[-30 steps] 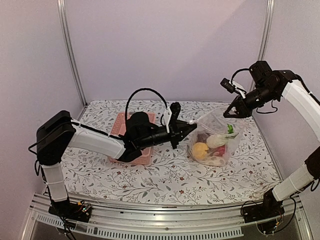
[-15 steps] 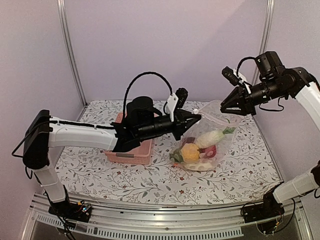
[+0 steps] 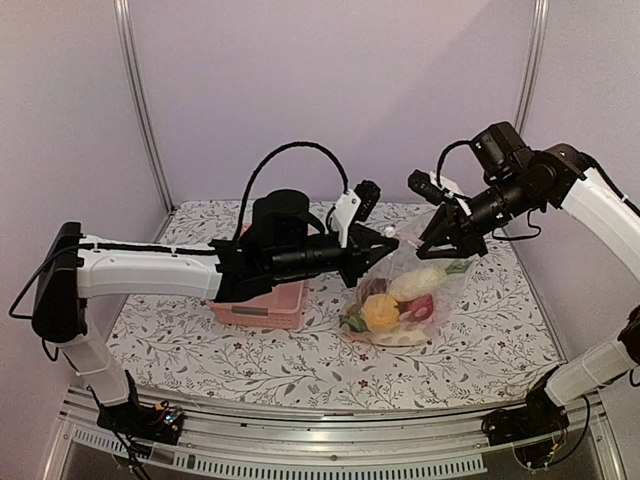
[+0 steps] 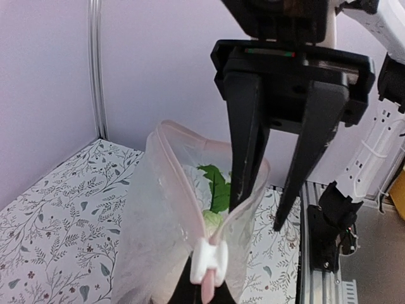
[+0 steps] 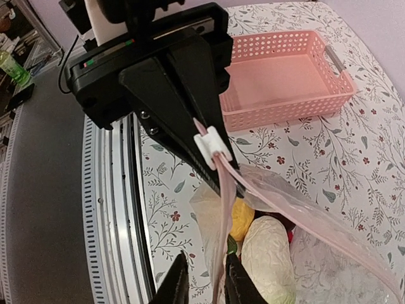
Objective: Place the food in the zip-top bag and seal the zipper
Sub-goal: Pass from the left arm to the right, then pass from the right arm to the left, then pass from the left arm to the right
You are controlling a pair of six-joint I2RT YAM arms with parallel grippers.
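Next, my right gripper pinches the slider and pulls it across, because the bag's opening is wide open and my left gripper is holding the bag's corner in place behind the white slider.
The clear zip-top bag hangs between both grippers, its bottom on the table. Inside lies the food: a yellow piece, a white radish and a red piece. My left gripper is shut on the bag's corner right at the white slider of the zipper. In the left wrist view the mouth gapes, with a green leaf showing inside. My right gripper is open, its fingers either side of the near pink zipper strip, not pressing it.
The pink slatted basket sits behind and under the left arm, with nothing in it in the right wrist view. Metal rails run along the table's near edge. Purple walls close in the back and sides.
The right gripper has narrowed a little and moved left to the mouth. The left gripper has shifted the bag leftward and holds its corner raised.
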